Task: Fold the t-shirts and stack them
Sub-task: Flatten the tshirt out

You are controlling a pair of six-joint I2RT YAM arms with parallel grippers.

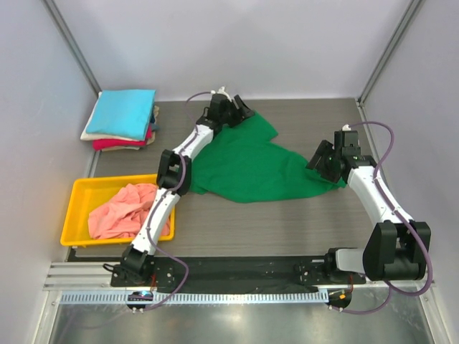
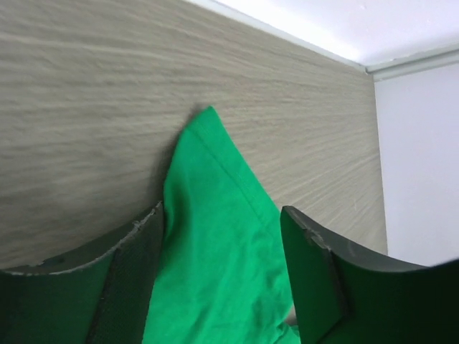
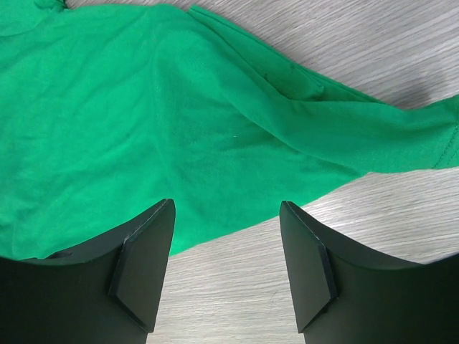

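My left gripper should pull the green t-shirt (image 1: 283,173) by its far corner (image 2: 206,147) back toward the yellow tray before both grippers spread it flat, because it lies wrinkled and crooked.
A bright green t-shirt (image 1: 247,163) lies spread and rumpled on the wooden table, between the two arms. My left gripper (image 1: 240,111) is open at the shirt's far corner; in the left wrist view the green cloth (image 2: 215,236) runs between its fingers (image 2: 315,279). My right gripper (image 1: 320,163) is open and empty just above the shirt's right end; in the right wrist view the shirt's edge (image 3: 179,143) lies ahead of its fingertips (image 3: 143,265). A salmon-pink shirt (image 1: 125,210) lies crumpled in the yellow tray. Folded sky-blue (image 1: 125,113), cream and red shirts are stacked at the far left.
The yellow plastic tray (image 1: 79,201) stands at the left, near the left arm's base. The folded stack sits against the left wall. Grey walls enclose the table on three sides. A black strip and metal rail run along the near edge.
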